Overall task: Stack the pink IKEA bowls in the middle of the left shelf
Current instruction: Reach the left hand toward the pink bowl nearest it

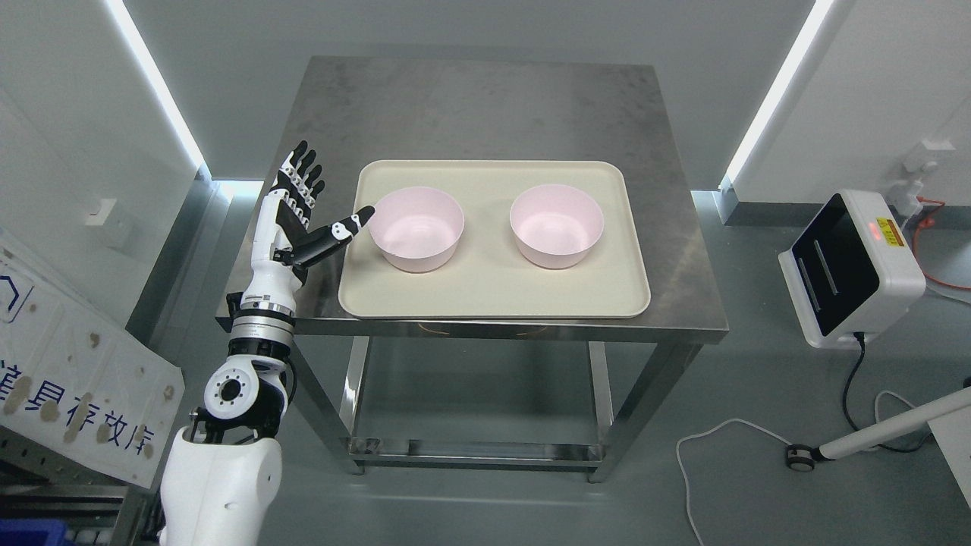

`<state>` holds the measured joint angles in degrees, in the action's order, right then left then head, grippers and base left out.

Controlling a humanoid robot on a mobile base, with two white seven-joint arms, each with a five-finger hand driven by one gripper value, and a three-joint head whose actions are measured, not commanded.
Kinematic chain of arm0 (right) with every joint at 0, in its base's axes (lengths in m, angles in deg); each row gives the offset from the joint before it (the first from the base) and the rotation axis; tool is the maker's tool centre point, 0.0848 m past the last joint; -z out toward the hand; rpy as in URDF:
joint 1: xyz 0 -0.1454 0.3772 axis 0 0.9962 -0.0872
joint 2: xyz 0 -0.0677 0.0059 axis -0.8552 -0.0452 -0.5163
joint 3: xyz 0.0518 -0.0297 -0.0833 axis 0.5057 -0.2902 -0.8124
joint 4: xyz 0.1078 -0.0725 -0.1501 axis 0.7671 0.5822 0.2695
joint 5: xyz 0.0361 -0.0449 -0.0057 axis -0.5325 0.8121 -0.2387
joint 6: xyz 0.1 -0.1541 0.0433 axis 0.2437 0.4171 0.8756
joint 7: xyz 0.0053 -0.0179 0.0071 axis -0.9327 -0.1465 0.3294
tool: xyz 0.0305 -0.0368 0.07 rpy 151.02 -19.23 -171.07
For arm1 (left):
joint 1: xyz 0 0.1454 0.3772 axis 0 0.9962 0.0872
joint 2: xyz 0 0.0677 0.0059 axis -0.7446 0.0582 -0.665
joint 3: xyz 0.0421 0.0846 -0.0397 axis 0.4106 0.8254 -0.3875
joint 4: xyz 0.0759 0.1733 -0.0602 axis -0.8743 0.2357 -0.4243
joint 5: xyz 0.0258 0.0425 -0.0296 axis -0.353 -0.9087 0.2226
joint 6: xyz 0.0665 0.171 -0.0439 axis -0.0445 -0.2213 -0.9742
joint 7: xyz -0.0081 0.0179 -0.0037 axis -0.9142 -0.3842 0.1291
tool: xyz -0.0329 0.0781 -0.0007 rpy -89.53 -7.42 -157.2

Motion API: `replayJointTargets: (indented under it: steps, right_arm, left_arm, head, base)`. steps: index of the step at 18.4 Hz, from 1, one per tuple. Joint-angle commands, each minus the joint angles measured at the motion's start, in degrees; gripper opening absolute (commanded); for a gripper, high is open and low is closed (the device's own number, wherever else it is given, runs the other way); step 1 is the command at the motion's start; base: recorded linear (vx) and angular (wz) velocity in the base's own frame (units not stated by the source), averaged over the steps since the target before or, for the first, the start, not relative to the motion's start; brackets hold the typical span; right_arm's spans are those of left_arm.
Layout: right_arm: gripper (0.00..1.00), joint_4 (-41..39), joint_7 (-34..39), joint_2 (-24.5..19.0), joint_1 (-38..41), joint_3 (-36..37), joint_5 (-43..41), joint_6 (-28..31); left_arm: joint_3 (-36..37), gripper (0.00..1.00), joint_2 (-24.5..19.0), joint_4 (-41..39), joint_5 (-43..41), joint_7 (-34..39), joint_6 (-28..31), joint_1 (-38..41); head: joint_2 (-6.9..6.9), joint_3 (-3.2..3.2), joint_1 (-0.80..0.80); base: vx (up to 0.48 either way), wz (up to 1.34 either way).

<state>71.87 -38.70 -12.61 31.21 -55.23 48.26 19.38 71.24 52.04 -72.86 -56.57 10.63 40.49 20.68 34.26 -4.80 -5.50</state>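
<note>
I expect the stacked pair to stay nested and tilt together when I carry it, because both pink bowls (557,224) narrow from wide rims to narrower bases (421,262).
Two pink bowls stand upright on a cream tray (493,299) on a steel table (485,106). One bowl (416,227) is at the tray's left, the other bowl (557,224) at its right, a gap between them. My left hand (315,205) is raised over the table's left edge, just left of the tray. Its fingers are spread and hold nothing. The thumb tip is close to the left bowl's rim without touching it. The right arm is out of view.
A white device with a black screen (850,265) stands on the floor at the right, with cables near it. A white panel with print (68,394) leans at the lower left. An open frame of lower bars (470,447) shows beneath the tabletop.
</note>
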Motion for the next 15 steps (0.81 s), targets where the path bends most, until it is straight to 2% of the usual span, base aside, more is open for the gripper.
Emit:
replayJointTargets:
  steps: [1,8,14,15]
  right_arm:
    - [1.00,-1.93,0.01,1.00,1.68,0.62,0.00,-0.04]
    - [1.00,-1.93,0.01,1.00,1.68,0.62,0.00,0.05]
    - [1.00,-1.93,0.01,1.00,1.68,0.62,0.00,-0.04]
    - [1.00,-1.93,0.01,1.00,1.68,0.70,0.00,-0.04]
  left_arm:
    - [-0.62,1.00,-1.00,-0.06,0.09,-0.08,0.04,-0.34]
    - [-2.72,1.00,-1.57,-0.32,0.09,-1.91,-0.32,-1.56]
    - [-2.82,1.00,-13.08,-3.22,0.00,-17.38,-0.76,-3.23]
    - [-2.64,1.00,-16.49,-3.22,0.00,-18.79,-0.76,-4.28]
  head:
    - [0.00,0.00,0.00]
    - [0.00,0.00,0.00]
    - [0.00,0.00,0.00]
    - [0.00,0.00,0.00]
  base:
    - [0.079,0.00]
    - [0.028,0.00]
    - [-0.003,0.00]
    - [0.000,0.00]
